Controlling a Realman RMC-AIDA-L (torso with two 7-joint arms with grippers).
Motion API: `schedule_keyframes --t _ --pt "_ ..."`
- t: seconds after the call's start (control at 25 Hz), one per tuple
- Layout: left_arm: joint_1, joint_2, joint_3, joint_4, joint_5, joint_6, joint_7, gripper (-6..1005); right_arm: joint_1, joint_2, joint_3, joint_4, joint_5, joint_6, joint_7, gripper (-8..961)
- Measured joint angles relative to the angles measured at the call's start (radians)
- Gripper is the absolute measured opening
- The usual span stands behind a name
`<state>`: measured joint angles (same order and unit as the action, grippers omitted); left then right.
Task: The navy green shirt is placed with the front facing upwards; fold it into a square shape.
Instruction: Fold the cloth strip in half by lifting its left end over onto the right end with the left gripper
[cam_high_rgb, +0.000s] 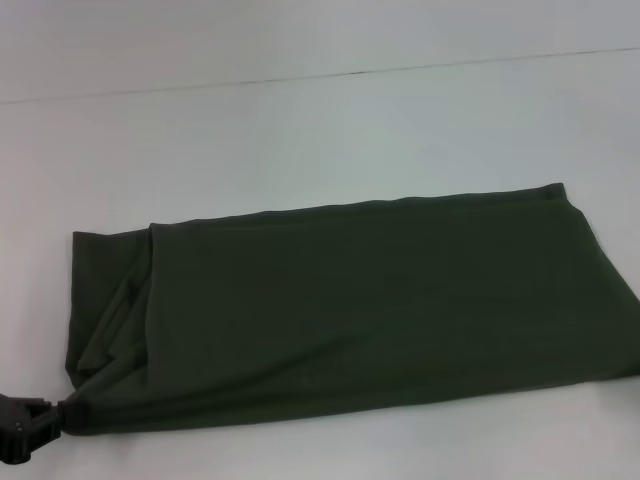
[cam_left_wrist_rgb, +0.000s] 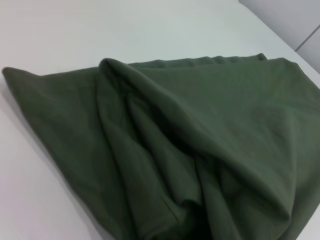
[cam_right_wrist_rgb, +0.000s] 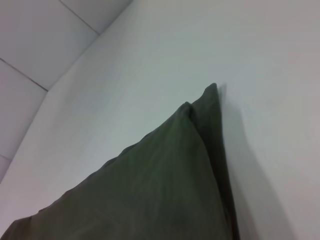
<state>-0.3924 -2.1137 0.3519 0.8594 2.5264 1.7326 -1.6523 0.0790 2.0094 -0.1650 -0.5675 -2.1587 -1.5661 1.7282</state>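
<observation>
The shirt's end is rumpled in loose folds (cam_high_rgb: 118, 335) by its near corner. Next, my left gripper frees that corner and reaches over the bunched cloth (cam_high_rgb: 122, 298) before folding further.
The olive green shirt (cam_high_rgb: 360, 310) lies on the white table as a long folded band, plain green side up, with no lettering showing. Its left end is rumpled into loose folds (cam_left_wrist_rgb: 165, 165). My left gripper (cam_high_rgb: 48, 414) sits at the near left corner of the shirt, and the cloth is drawn to a point in its shut fingers. The right wrist view shows a pointed corner of the shirt (cam_right_wrist_rgb: 210, 95) lying flat on the table. My right gripper is out of sight in every view.
The white table (cam_high_rgb: 300, 140) stretches beyond the shirt to a seam line (cam_high_rgb: 330, 74) at the back. The shirt's right end (cam_high_rgb: 610, 300) reaches the right edge of the head view.
</observation>
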Motion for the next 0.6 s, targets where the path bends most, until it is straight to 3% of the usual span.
schedule_keyframes --t 0.4,0.6 --pt "-0.002 0.0 -0.017 0.001 -0.008 -0.001 -0.004 141 0.0 0.0 0.045 0.0 0.0 0.008 -0.001 12" --pt "-0.002 0.0 -0.027 0.001 -0.008 0.0 -0.004 144 0.004 0.001 0.065 0.001 0.006 0.013 -0.003 221"
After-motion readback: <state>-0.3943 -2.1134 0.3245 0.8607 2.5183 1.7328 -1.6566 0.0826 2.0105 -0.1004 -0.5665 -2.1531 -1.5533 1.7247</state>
